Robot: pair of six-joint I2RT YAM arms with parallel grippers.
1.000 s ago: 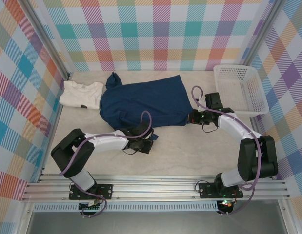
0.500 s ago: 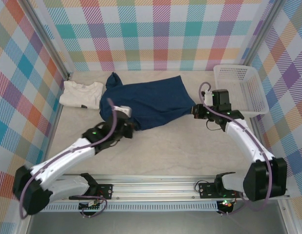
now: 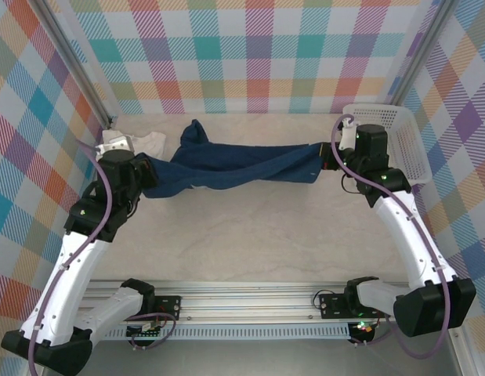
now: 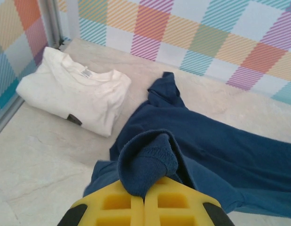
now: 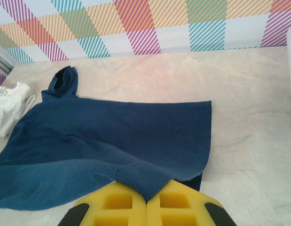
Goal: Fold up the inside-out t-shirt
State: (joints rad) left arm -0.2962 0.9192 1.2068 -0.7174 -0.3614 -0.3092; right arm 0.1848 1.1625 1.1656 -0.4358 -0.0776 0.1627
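The t-shirt's body lies in a narrow bunch, so both my grippers should raise it high, swing it open and spread it over the clear tabletop before folding.
The dark navy t-shirt hangs stretched between both arms across the back of the table, part of it trailing on the surface. My left gripper is shut on a bunched sleeve or edge of the t-shirt, its yellow pads pressed together. At the right end my right gripper is shut on the t-shirt's hem corner, the yellow pads closed with cloth pinched between them. One sleeve lies flat toward the back wall.
A folded cream-white shirt lies at the back left, close beside my left gripper, and shows clearly as the white shirt. A white plastic basket stands at the back right behind my right arm. Checked walls enclose the table.
Both grippers have lifted and moved apart toward the back, the left one far to the left. The shirt, flat before, is now pulled up and stretched into a long band.
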